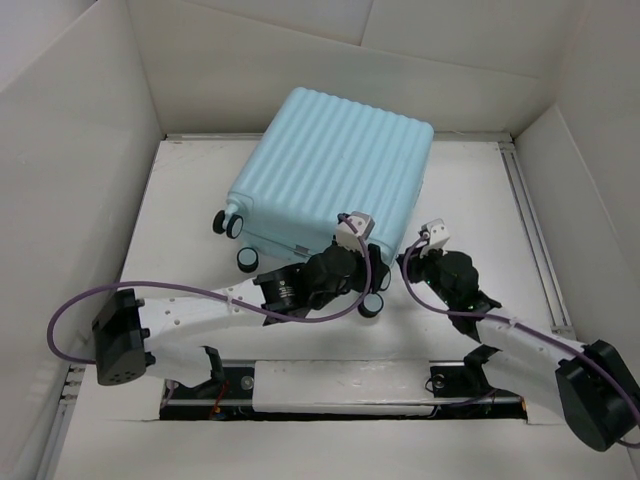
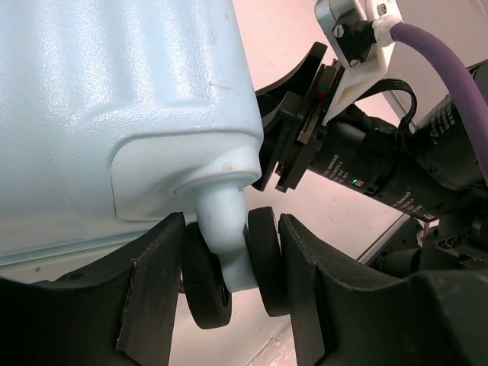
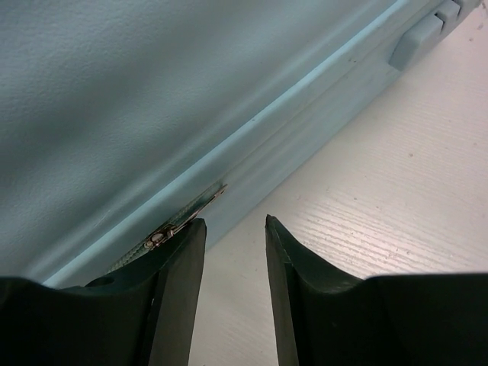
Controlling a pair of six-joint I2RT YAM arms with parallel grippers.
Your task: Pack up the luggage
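Observation:
My left gripper should open its fingers and grip both sides of the caster wheel (image 2: 267, 263) squarely before I turn the suitcase, because the caster wheel (image 2: 204, 284) is slanted in its fingers.
The luggage (image 1: 335, 165) is a pale aqua ribbed hard-shell suitcase. It lies closed on the white table, tilted toward the back centre. My left gripper (image 1: 368, 290) is at its near right corner. In the left wrist view the gripper (image 2: 232, 221) is shut on a black double caster wheel (image 2: 267, 259) under the shell (image 2: 114, 91). My right gripper (image 1: 408, 262) is beside the suitcase's right side. In the right wrist view it (image 3: 234, 221) is open and empty over the table, with a metal zipper pull (image 3: 194, 210) by its left finger, along the seam of the shell (image 3: 152, 91).
Two more caster wheels (image 1: 232, 222) (image 1: 247, 260) stick out at the suitcase's near left side. White walls enclose the table; a rail (image 1: 530, 230) runs along the right edge. The right arm's wrist (image 2: 381, 168) is close beside my left gripper.

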